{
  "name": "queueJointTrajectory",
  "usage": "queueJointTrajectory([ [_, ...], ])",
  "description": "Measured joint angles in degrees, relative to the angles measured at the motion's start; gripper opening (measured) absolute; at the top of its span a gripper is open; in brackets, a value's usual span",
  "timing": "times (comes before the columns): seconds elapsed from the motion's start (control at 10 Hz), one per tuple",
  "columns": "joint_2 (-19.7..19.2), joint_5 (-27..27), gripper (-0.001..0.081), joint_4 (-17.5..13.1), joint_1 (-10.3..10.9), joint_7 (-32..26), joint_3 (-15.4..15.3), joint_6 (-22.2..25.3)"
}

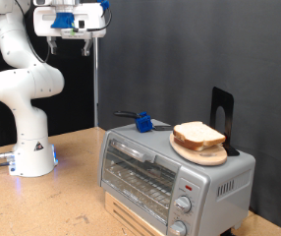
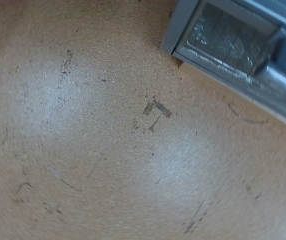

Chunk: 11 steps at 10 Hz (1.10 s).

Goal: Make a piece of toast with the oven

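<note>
The oven's glass door (image 1: 138,180) is closed and keeps the toast from going in. Next, my gripper turns to the door's handle (image 1: 130,151) and pulls the door open first.
The piece of toast (image 1: 198,135), a pale bread slice with a tan crust, lies on a round light-wooden plate (image 1: 199,152) on top of the silver-grey toaster oven (image 1: 170,177). The oven's glass door is closed, with two round knobs and a red light at its front right. My gripper (image 1: 70,41) hangs high at the exterior view's top left, far above the table and well away from the oven; its fingers point down and hold nothing. The wrist view shows only the brown tabletop and a corner of the oven (image 2: 245,45); no fingers show there.
A flat black metal stand (image 1: 224,116) rises behind the plate on the oven top. A small blue object with a dark handle (image 1: 140,121) lies on the oven's rear left. The arm's white base (image 1: 32,157) stands on the wooden table (image 1: 72,202) at left.
</note>
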State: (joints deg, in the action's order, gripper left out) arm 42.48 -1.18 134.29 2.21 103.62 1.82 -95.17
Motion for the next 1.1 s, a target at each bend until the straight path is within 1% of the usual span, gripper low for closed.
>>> queueJointTrajectory([
  [0.1,-0.3,-0.1,0.0800,0.2,1.3,-6.5,0.7,-1.8],
  [0.2,-1.4,-0.2,0.0800,0.5,2.6,-12.8,1.1,-5.5],
  [0.3,-3.2,-0.8,0.0800,0.7,3.7,-18.7,1.4,-10.2],
  [0.4,-5.3,-3.0,0.0800,1.0,4.1,-23.3,1.3,-15.7],
  [0.5,-6.6,-4.9,0.0800,1.1,4.3,-26.6,1.1,-18.9],
  [0.6,-6.4,-2.8,0.0800,1.1,4.3,-26.5,1.3,-17.9],
  [0.7,-6.1,1.0,0.0800,1.1,5.4,-31.6,2.6,-17.4],
  [0.8,-6.0,3.5,0.0800,0.8,7.4,-38.5,4.7,-15.2],
  [0.9,-6.5,4.0,0.0800,-0.2,8.8,-44.4,6.0,-11.1],
  [1.0,-7.8,3.8,0.0800,-1.3,9.4,-46.7,6.1,-8.5],
  [1.1,-9.5,3.3,0.0800,-2.1,9.4,-45.9,5.6,-8.3],
])
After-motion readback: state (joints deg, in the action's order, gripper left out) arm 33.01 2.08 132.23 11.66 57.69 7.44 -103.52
